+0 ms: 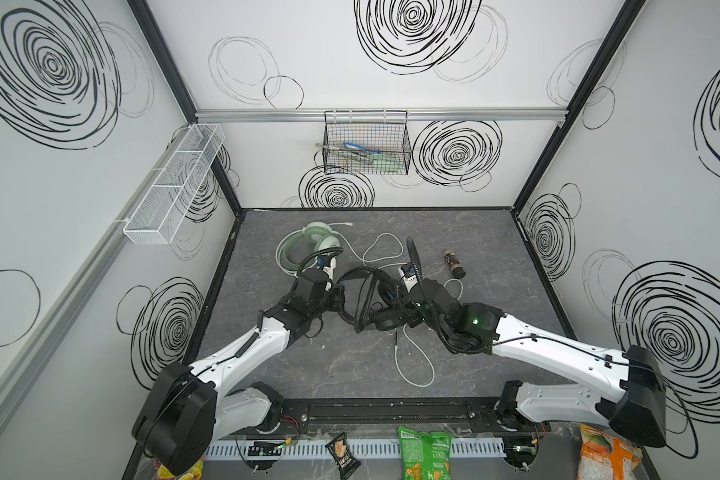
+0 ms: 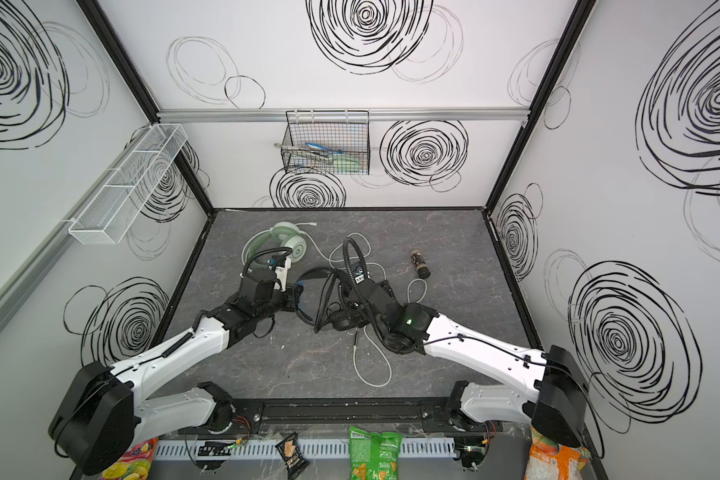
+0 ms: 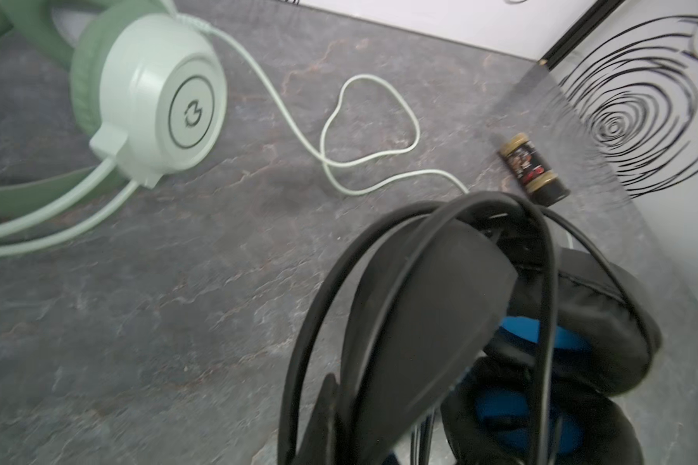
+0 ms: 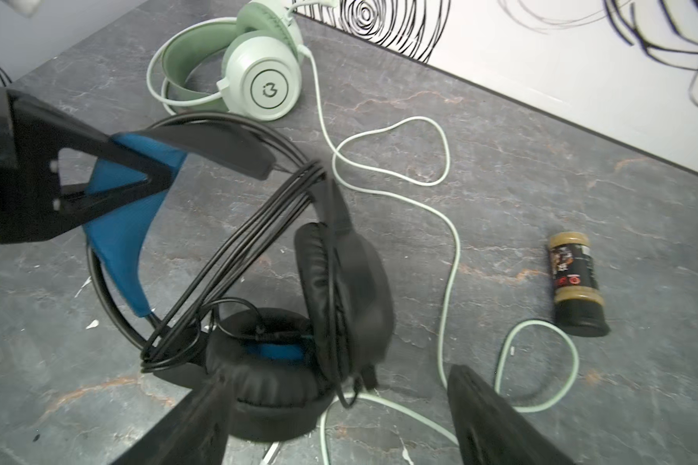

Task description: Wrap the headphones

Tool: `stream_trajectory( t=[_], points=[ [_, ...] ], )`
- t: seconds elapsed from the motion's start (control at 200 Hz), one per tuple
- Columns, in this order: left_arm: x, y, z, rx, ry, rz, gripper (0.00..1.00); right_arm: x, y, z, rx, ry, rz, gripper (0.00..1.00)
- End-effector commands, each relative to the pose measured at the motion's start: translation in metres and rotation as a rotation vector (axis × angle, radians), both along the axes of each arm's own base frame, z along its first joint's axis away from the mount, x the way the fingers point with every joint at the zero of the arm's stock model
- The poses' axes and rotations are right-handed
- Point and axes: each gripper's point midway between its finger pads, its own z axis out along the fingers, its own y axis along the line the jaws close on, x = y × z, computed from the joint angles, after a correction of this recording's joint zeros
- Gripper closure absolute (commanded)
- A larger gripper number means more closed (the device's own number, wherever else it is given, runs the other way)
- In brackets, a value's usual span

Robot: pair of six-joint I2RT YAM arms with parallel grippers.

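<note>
My left gripper is to put down the wound black headphones, which sit over the loose white cable (image 1: 406, 333), by the back wall (image 1: 422, 233) before it goes to the mint-green headphones.
The black headphones (image 4: 339, 273) with blue accents sit mid-table in both top views (image 1: 371, 299) (image 2: 329, 299), their black cable (image 4: 242, 249) wound in several turns across the headband. My left gripper (image 4: 97, 177) is shut on the blue padded headband (image 4: 126, 225), and the band takes up only the lower middle of the left wrist view (image 3: 440, 302). My right gripper (image 4: 339, 406) stands open just short of an ear cup, with nothing between its fingers (image 4: 492, 422). The mint-green headphones (image 1: 308, 245) (image 3: 154, 100) lie at the back left, and their white cable (image 4: 452, 249) trails loose over the table.
A small dark bottle (image 1: 454, 264) (image 4: 577, 286) lies on its side right of the headphones. On the back wall hangs a black wire basket (image 1: 366, 143), and on the left wall a white mesh basket (image 1: 175, 183). Snack bags (image 1: 422, 455) line the front edge.
</note>
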Motion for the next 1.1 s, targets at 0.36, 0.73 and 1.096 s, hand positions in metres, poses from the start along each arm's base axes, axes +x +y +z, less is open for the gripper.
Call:
stream_trajectory(
  t=[0.36,0.73,1.096],
  points=[
    [0.042,-0.022,0.056,-0.173,-0.080,0.025,1.00,0.006,-0.048,0.069,0.145,-0.153,-0.079,0.03],
    [0.105,-0.084,0.095,-0.342,-0.113,-0.013,1.00,0.021,-0.092,0.057,0.186,-0.155,-0.172,0.03],
    [0.190,-0.160,0.082,-0.426,-0.097,-0.003,1.00,0.036,-0.125,0.045,0.191,-0.142,-0.243,0.03]
  ],
)
